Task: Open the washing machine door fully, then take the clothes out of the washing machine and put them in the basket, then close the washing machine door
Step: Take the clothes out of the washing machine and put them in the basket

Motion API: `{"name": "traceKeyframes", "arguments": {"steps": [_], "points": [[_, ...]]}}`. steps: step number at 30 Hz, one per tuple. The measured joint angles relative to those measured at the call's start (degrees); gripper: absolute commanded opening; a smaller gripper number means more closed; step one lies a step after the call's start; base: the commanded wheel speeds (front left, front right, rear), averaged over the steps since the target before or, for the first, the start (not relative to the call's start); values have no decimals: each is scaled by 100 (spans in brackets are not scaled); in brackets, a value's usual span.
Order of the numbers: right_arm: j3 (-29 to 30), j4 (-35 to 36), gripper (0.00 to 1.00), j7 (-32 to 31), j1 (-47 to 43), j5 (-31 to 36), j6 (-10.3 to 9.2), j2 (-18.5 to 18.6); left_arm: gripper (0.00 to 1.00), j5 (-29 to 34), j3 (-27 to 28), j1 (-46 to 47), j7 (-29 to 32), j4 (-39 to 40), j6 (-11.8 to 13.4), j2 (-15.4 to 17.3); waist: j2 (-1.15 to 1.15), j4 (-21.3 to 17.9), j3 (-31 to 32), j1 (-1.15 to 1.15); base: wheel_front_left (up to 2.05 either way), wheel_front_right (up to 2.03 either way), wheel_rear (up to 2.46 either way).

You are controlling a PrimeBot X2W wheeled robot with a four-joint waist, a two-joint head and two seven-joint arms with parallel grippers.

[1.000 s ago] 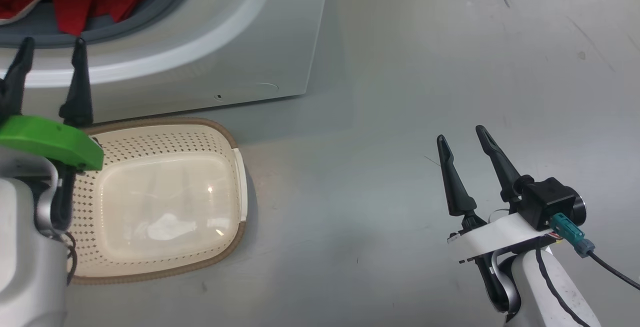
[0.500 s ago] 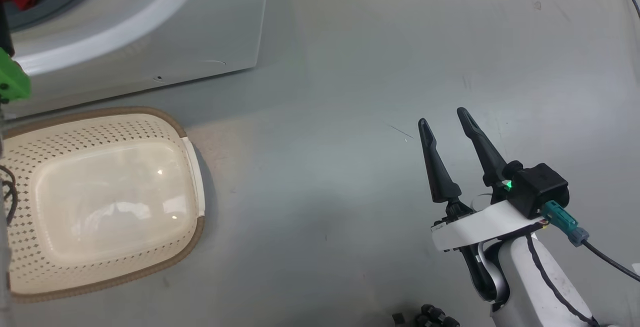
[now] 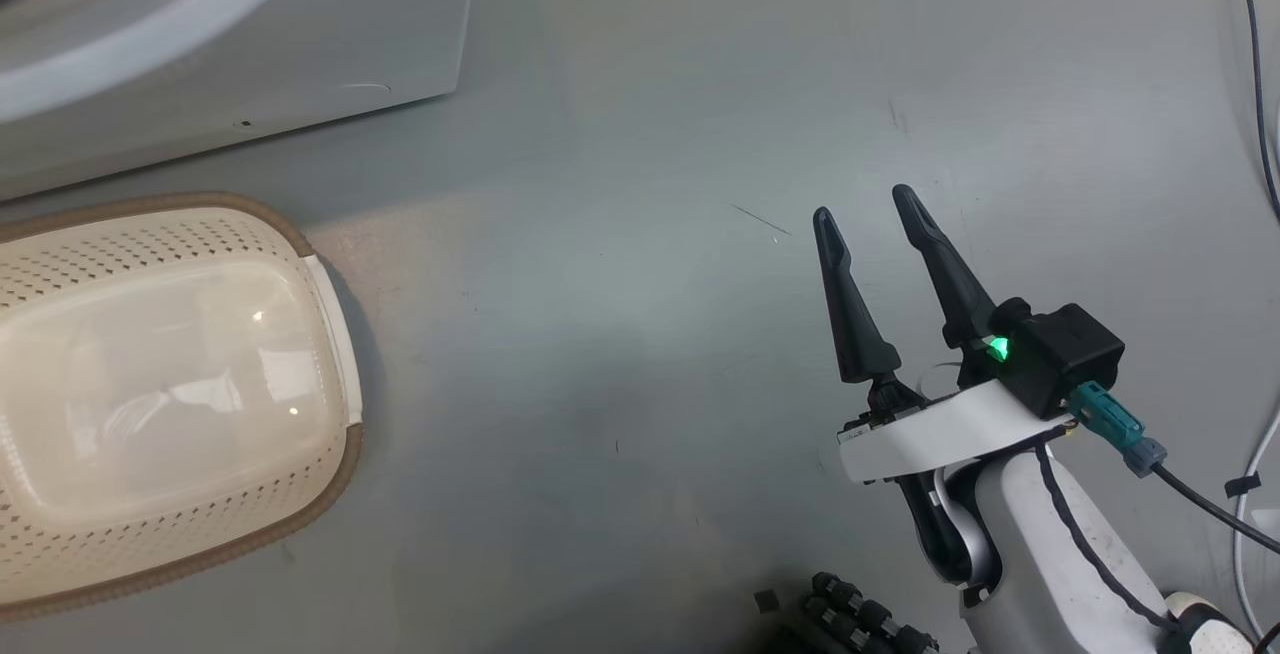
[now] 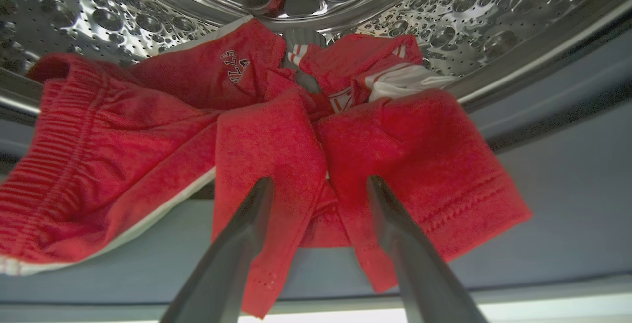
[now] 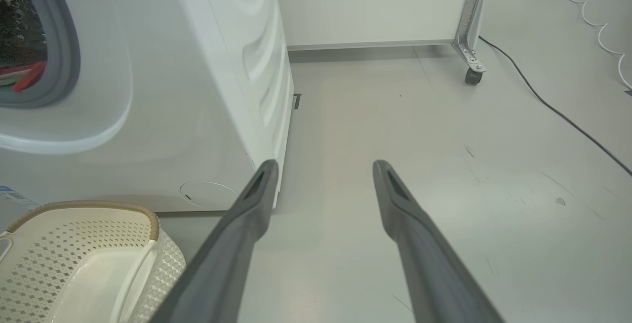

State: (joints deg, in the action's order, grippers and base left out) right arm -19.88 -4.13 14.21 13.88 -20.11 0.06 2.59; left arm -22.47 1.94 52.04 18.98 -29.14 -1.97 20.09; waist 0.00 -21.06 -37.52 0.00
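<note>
The hanging fold's edge (image 4: pixel 217 160) is lying loosely over the white-edged red piece (image 4: pixel 127 175), so I expect that piece to stay in the drum when I pull the fold out.
The red clothes (image 4: pixel 266 130) hang out of the steel drum (image 4: pixel 469 2) over the grey rubber rim of the washing machine (image 3: pixel 200 54). My left gripper (image 4: pixel 320 183) is open, its two fingertips just in front of the hanging red folds; whether they touch is unclear. Over bare floor to the right of the machine, my right gripper (image 3: pixel 864 204) stands open and empty. The cream basket (image 3: pixel 150 234) sits on the floor in front of the machine with nothing in it. In the right wrist view a bit of the clothes (image 5: pixel 27 77) shows in the opening. The washing machine door is out of view.
Grey floor stretches to the right of the machine. A dark cable (image 5: pixel 558 110) and a white cord (image 3: pixel 1250 494) run along the right. A white panel on a caster (image 5: pixel 472 75) stands behind. A black ribbed part (image 3: pixel 865 619) lies at the bottom edge.
The head camera has swung right, so machine and basket slid to the left edge and my left gripper left that view. My right gripper stays open.
</note>
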Motion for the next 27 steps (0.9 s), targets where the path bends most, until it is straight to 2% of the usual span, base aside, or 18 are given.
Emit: {"name": "traceKeyframes", "arguments": {"steps": [8, 10, 27], "points": [[-94, 9, 100, 0, 104, -88, -91, -2, 100, 79, -115, 268, 115, -299, -3, 27, 0, -76, -84, 0, 0, 0, 0], [-99, 8, 100, 0, 107, -88, -175, -1, 100, 81, -153, 353, 125, -359, -20, 29, 0, -88, -95, 0, 0, 0, 0], [-275, 9, 100, 0, 219, -154, -297, -1, 100, 199, -308, 769, 322, -936, -87, 78, 0, -153, -172, 0, 0, 0, 0]]}}
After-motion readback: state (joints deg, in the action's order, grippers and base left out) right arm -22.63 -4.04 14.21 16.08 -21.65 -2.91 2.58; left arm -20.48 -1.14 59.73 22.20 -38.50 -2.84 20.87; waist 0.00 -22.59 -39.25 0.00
